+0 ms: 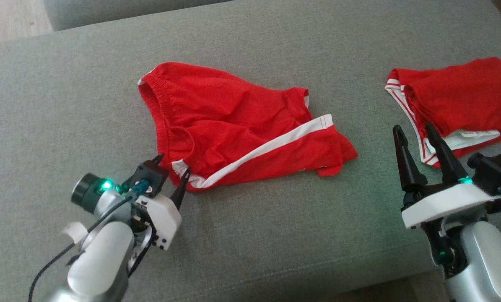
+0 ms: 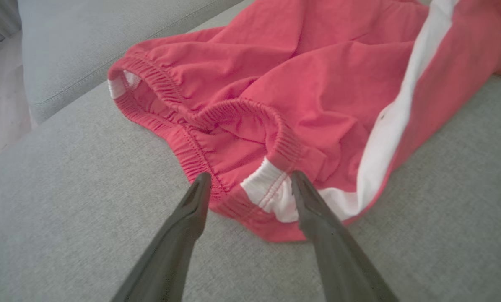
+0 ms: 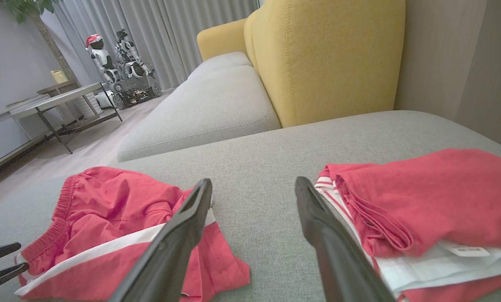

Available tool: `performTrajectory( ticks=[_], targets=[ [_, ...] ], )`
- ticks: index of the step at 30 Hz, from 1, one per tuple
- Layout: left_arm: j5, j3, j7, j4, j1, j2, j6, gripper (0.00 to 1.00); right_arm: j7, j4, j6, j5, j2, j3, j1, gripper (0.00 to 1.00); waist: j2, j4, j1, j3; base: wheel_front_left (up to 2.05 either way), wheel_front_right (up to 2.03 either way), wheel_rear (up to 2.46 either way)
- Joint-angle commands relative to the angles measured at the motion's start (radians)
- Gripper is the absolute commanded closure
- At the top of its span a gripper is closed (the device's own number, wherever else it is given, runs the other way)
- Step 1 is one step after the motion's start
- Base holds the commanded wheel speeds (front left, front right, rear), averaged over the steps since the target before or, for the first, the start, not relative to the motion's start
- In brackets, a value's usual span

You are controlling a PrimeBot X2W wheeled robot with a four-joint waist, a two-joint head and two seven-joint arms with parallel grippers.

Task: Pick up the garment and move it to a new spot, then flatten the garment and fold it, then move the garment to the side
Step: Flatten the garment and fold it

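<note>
The white stripe bends slackly (image 1: 202, 183) next to the waistband, so the stripe (image 1: 269, 145) will go straight and become a tight edge when I pull its ends away from each other.
The garment (image 1: 242, 126), red shorts with a white side stripe and an elastic waistband, lies crumpled in the middle of the grey sofa cushion (image 1: 275, 235). My left gripper (image 1: 172, 164) is open at its near-left corner. In the left wrist view the gripper (image 2: 250, 184) has its two fingertips on either side of the waistband's white end, low over the shorts (image 2: 317, 92). My right gripper (image 1: 414, 130) stands open above the cushion, to the right of the shorts and holding nothing. In the right wrist view this gripper (image 3: 254, 184) points between the shorts (image 3: 107, 209) and a folded pile.
A folded pile of red clothes with white trim (image 1: 460, 96) lies at the right, just beyond my right fingertips, also seen as the pile (image 3: 422, 201). A yellow backrest (image 3: 325, 58) rises behind the cushion. Wooden floor (image 1: 11, 19), a table (image 3: 57, 100) and another robot (image 3: 120, 63) are off to the left.
</note>
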Motion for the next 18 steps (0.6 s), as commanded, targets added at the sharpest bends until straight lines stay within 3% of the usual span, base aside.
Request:
performTrajectory(
  ticks=[1, 10, 11, 12, 13, 14, 18],
  targets=[
    [0.009, 0.027, 0.005, -0.035, -0.060, 0.038, -0.005, 0.00, -0.001, -0.033, -0.001, -0.006, -0.005, 0.009, -0.011, 0.00, 0.0000, -0.003, 0.0000, 0.001, 0.00, 0.00, 0.00],
    [0.002, 0.004, 0.049, -0.037, -0.086, 0.061, -0.039, 0.00, -0.003, -0.024, -0.001, -0.005, 0.001, 0.017, -0.017, 0.00, 0.0000, -0.015, 0.0000, 0.010, 0.00, 0.00, 0.00],
    [-0.001, 0.000, 0.055, -0.036, -0.087, 0.062, -0.044, 0.27, -0.004, -0.022, -0.001, -0.005, 0.001, 0.018, -0.018, 0.00, 0.0000, -0.016, 0.0000, 0.011, 0.00, 0.00, 0.00],
    [-0.005, -0.002, 0.060, -0.037, -0.089, 0.063, -0.048, 0.60, -0.005, -0.021, -0.001, -0.004, 0.000, 0.018, -0.019, 0.00, 0.0000, -0.017, 0.0000, 0.012, 0.00, 0.00, 0.00],
    [-0.008, -0.003, 0.062, -0.037, -0.090, 0.063, -0.050, 0.85, -0.006, -0.019, -0.001, -0.004, -0.001, 0.018, -0.020, 0.00, 0.0000, -0.017, 0.0000, 0.013, 0.00, 0.00, 0.00],
    [-0.011, -0.004, 0.064, -0.038, -0.091, 0.063, -0.051, 1.00, -0.007, -0.017, -0.001, -0.004, -0.001, 0.018, -0.021, 0.00, 0.0000, -0.016, 0.0000, 0.013, 0.00, 0.00, 0.00],
    [-0.023, -0.004, 0.060, -0.041, -0.091, 0.058, -0.049, 1.00, -0.007, -0.012, -0.001, -0.006, -0.003, 0.020, -0.025, 0.00, 0.0000, -0.009, 0.0000, 0.010, 0.00, 0.00, 0.00]
  ],
)
